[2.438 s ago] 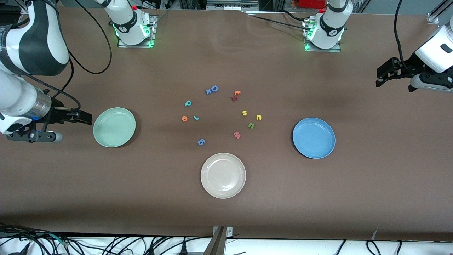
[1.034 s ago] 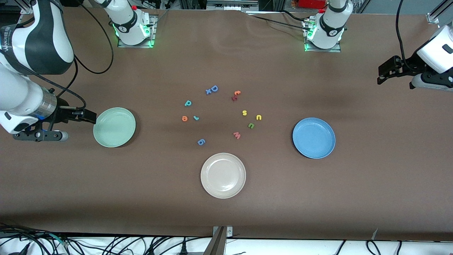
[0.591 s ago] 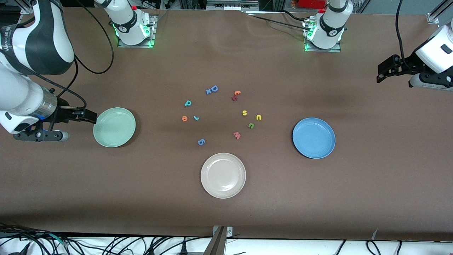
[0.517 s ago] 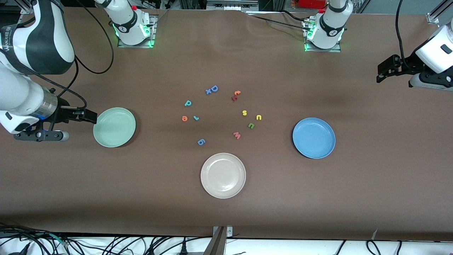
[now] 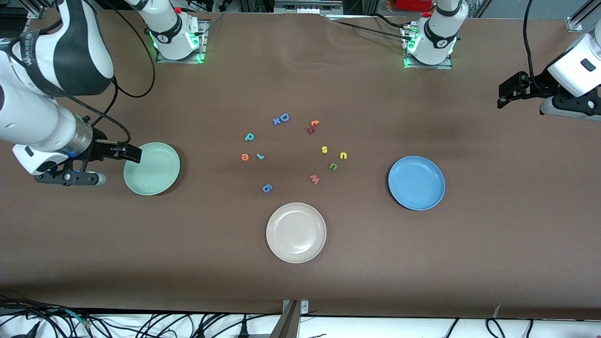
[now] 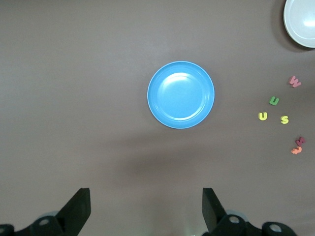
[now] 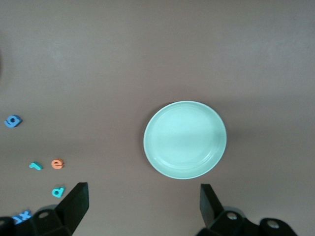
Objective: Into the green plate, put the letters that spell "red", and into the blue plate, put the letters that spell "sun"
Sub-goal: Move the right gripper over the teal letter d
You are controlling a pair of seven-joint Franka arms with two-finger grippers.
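The teal d lying clear (image 5: 249,137) of the orange e means my right gripper should keep going toward the d with open fingers and close across its sides (image 7: 58,191).
The green plate (image 5: 151,168) (image 7: 185,139) lies toward the right arm's end of the table and holds nothing. The blue plate (image 5: 416,182) (image 6: 181,94) lies toward the left arm's end, also bare. Between them on the table are the teal d (image 5: 249,137), orange e (image 5: 244,157) and teal r (image 5: 260,156), and closer to the blue plate the yellow s (image 5: 324,149), yellow u (image 5: 343,155) and green n (image 5: 333,166). My right gripper (image 5: 132,153) (image 7: 142,209) is open over the green plate's rim. My left gripper (image 5: 504,94) (image 6: 145,211) is open over bare table at the left arm's end.
A beige plate (image 5: 296,232) lies nearest the front camera. Other loose letters lie among the task letters: a pink w (image 5: 314,179), a blue g (image 5: 266,188), a blue D with an x (image 5: 281,118), and an orange and red pair (image 5: 312,126).
My right gripper has moved toward the green plate and now hangs over its rim. My left gripper has shifted slightly. Both stayed open; no letter moved.
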